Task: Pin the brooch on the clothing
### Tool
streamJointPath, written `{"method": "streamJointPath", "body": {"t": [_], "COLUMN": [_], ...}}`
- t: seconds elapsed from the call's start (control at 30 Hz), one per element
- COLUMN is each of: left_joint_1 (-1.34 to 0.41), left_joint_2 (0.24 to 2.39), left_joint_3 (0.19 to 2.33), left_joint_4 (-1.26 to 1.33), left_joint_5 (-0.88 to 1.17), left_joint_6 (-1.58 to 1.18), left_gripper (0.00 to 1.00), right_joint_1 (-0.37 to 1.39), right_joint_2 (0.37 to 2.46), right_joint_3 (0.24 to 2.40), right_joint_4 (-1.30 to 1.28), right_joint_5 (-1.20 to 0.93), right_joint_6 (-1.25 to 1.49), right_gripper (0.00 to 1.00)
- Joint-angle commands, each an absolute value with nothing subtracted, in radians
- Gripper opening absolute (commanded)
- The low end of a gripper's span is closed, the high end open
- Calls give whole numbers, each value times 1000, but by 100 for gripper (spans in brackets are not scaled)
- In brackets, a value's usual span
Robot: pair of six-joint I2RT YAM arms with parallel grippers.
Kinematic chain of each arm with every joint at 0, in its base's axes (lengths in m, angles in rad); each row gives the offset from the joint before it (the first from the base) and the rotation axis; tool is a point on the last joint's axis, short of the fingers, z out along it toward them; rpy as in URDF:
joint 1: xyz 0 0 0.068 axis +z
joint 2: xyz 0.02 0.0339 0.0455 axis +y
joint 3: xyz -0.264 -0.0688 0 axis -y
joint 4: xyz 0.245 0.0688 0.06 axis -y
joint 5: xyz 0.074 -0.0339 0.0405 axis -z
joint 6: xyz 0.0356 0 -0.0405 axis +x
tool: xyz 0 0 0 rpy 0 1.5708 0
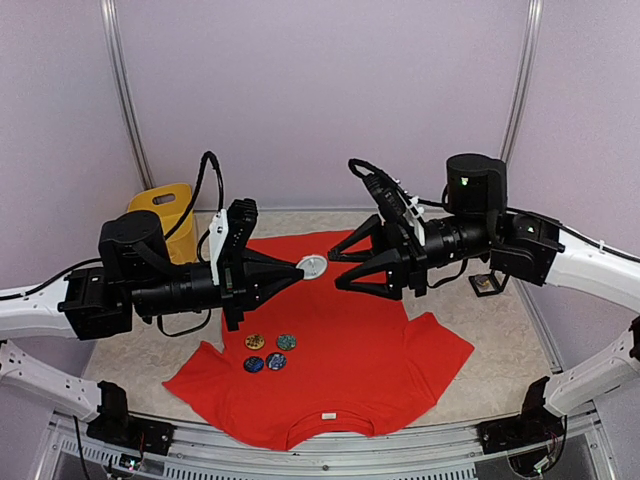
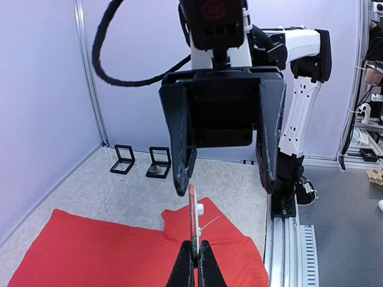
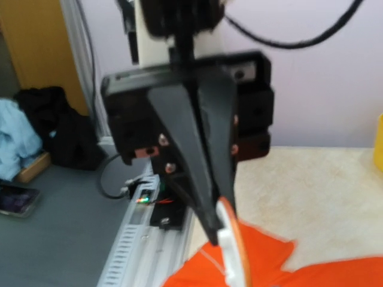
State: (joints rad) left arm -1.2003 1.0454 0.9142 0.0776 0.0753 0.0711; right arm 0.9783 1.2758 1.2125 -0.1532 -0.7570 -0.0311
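Observation:
The brooch is in my left gripper over the flat shirt. My right gripper should take the brooch's free rim (image 1: 323,265) so that my left gripper is free to pinch the cloth (image 1: 355,350).
The red-orange T-shirt (image 1: 340,370) lies flat on the table, neck toward the near edge; it also shows in the left wrist view (image 2: 90,251) and the right wrist view (image 3: 269,263). My left gripper (image 1: 298,268) is shut on the rim of a round white-backed brooch (image 1: 313,266) and holds it in the air above the shirt. In the left wrist view the brooch (image 2: 192,215) stands edge-on above my shut fingers (image 2: 185,266), its thin pin sticking out to the right. My right gripper (image 1: 337,272) is open and empty, facing the brooch, its jaws just short of it.
Several round brooches (image 1: 268,352) lie on the shirt's left side. A yellow bin (image 1: 165,212) stands at the back left. Small black stands (image 1: 487,284) sit at the back right, also in the left wrist view (image 2: 122,159).

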Motion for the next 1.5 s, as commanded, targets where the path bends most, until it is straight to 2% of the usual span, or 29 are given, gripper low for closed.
{"method": "streamJointPath", "body": {"t": [0.0,0.3,0.43,0.57,0.77,0.8,0.83,0.87,0.9,0.93,1.03,1.17,1.33,1.47], "left_joint_1": [-1206,-1206,-1206,-1206,-1206,-1205,-1200,-1194,-1183,-1165,-1078,-945,-733,-663], "left_joint_2": [1038,1052,1053,1054,1055,1061,1065,1071,1076,1085,1104,1137,1271,1386], "left_joint_3": [909,913,910,910,894,889,885,878,863,851,802,695,593,526], "left_joint_4": [78,81,80,84,109,113,113,115,121,124,117,109,34,95], "left_joint_5": [61,82,87,92,68,35,-17,-71,-118,-149,-170,-212,-212,-199], "left_joint_6": [81,83,80,77,57,42,30,17,7,-30,-139,-314,-523,-547], "left_gripper": [0,0,0,0,0,8,26,51,64,70,77,77,62,58], "right_joint_1": [979,980,979,979,974,969,957,942,921,901,828,744,643,601], "right_joint_2": [1255,1313,1314,1328,1325,1325,1327,1331,1335,1342,1366,1396,1484,1536], "right_joint_3": [1194,1209,1200,1203,1198,1190,1181,1169,1143,1122,1036,892,766,697], "right_joint_4": [-79,-29,-6,-18,-62,-66,-66,-63,-49,-36,-2,91,133,175], "right_joint_5": [-684,-705,-718,-721,-695,-672,-654,-638,-631,-627,-593,-543,-513,-494], "right_joint_6": [-9,41,50,51,39,47,62,86,114,143,237,364,497,533], "right_gripper": [42,31,13,0,0,0,0,0,0,0,0,0,0,0]}}
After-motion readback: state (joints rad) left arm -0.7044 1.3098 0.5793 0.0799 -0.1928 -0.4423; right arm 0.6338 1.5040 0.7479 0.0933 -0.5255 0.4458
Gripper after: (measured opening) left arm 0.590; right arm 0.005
